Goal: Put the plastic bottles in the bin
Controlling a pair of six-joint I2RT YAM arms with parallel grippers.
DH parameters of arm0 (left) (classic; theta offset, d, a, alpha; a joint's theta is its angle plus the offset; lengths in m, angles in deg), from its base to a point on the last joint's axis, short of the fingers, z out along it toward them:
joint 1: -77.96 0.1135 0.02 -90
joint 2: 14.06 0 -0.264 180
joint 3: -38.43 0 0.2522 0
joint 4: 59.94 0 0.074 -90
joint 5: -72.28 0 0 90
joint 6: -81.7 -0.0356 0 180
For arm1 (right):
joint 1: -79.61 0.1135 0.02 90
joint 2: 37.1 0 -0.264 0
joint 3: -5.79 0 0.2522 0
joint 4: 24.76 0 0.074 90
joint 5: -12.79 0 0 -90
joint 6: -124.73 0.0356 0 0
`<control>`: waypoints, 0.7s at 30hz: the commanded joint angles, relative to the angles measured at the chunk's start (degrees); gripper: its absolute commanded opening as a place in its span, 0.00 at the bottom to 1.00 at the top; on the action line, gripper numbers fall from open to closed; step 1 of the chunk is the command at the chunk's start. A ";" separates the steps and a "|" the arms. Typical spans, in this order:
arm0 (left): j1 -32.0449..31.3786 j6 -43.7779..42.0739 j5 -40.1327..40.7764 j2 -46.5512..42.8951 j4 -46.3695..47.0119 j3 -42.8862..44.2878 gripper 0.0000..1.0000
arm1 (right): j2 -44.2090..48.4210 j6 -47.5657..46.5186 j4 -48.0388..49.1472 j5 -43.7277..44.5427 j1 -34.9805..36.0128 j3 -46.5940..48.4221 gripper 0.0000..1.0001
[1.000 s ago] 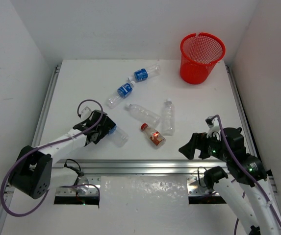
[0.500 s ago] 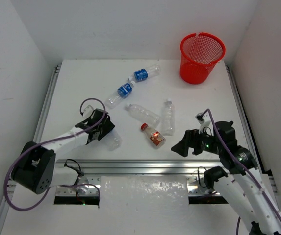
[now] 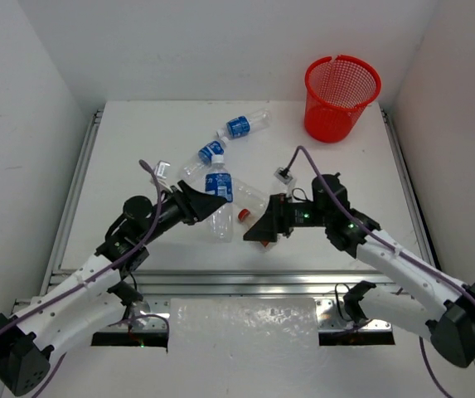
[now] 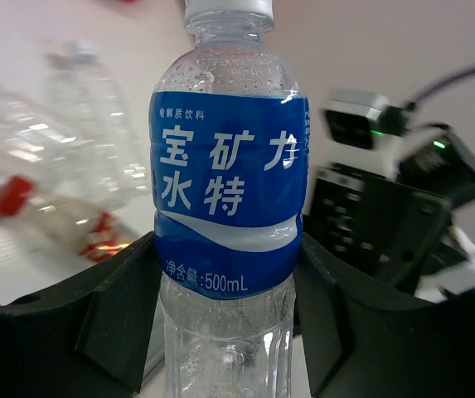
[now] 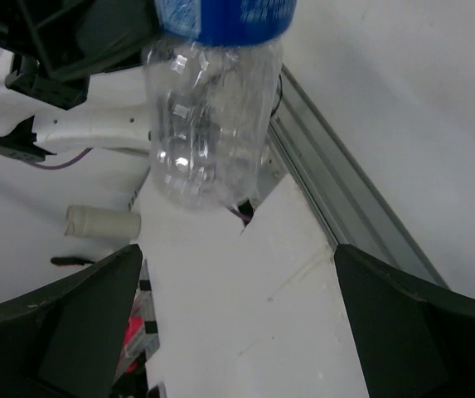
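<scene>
My right gripper should take the blue-label bottle (image 3: pixel 220 219) from my left gripper and carry it to the bin, because the red mesh bin (image 3: pixel 333 114) is too far away for my left gripper to reach.
My left gripper (image 3: pixel 202 205) is shut on a clear plastic bottle with a blue label (image 3: pixel 218 189) and holds it off the table, cap toward the back. In the left wrist view that bottle (image 4: pixel 229 191) fills the space between the black fingers (image 4: pixel 113 319). My right gripper (image 3: pixel 262 230) is open just right of it, and the wrist view shows the bottle's clear base (image 5: pixel 208 141) ahead of the wide-open right gripper (image 5: pixel 237 332). Two more blue-label bottles (image 3: pixel 239 126) (image 3: pixel 210 152) lie further back. A red-capped bottle (image 3: pixel 243 215) and a plain one (image 3: pixel 252 196) lie partly hidden under the arms. The red mesh bin (image 3: pixel 342 98) stands at the back right.
White walls enclose the table on three sides. Aluminium rails (image 3: pixel 75 186) run along the left, right and front edges. The right arm's links (image 3: pixel 386 249) stretch across the front right of the table.
My left gripper shut on the blue-label bottle near the front left and lifted it up and to the right. The right arm swung left to the table's middle, still open.
</scene>
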 commanded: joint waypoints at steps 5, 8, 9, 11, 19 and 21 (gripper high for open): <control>-3.86 4.53 -13.54 3.16 24.41 0.12 0.00 | -2.25 1.29 16.02 18.40 10.38 4.04 0.99; -5.54 5.23 -13.63 5.35 27.14 0.20 0.00 | -2.85 1.83 17.02 16.92 10.56 5.69 0.97; -5.72 5.49 -13.80 6.05 27.76 0.38 0.00 | -3.82 1.57 16.84 16.66 10.64 6.22 0.96; -5.98 5.67 -13.89 7.29 28.65 0.82 0.00 | -4.61 1.30 18.94 15.87 10.73 6.31 0.76; -5.98 -7.22 -2.08 10.45 5.17 18.36 0.95 | -5.06 -6.58 10.71 21.46 10.03 9.38 0.00; -5.98 -11.97 19.00 12.12 -19.61 30.36 0.98 | -4.44 -9.41 2.89 30.95 9.16 12.19 0.00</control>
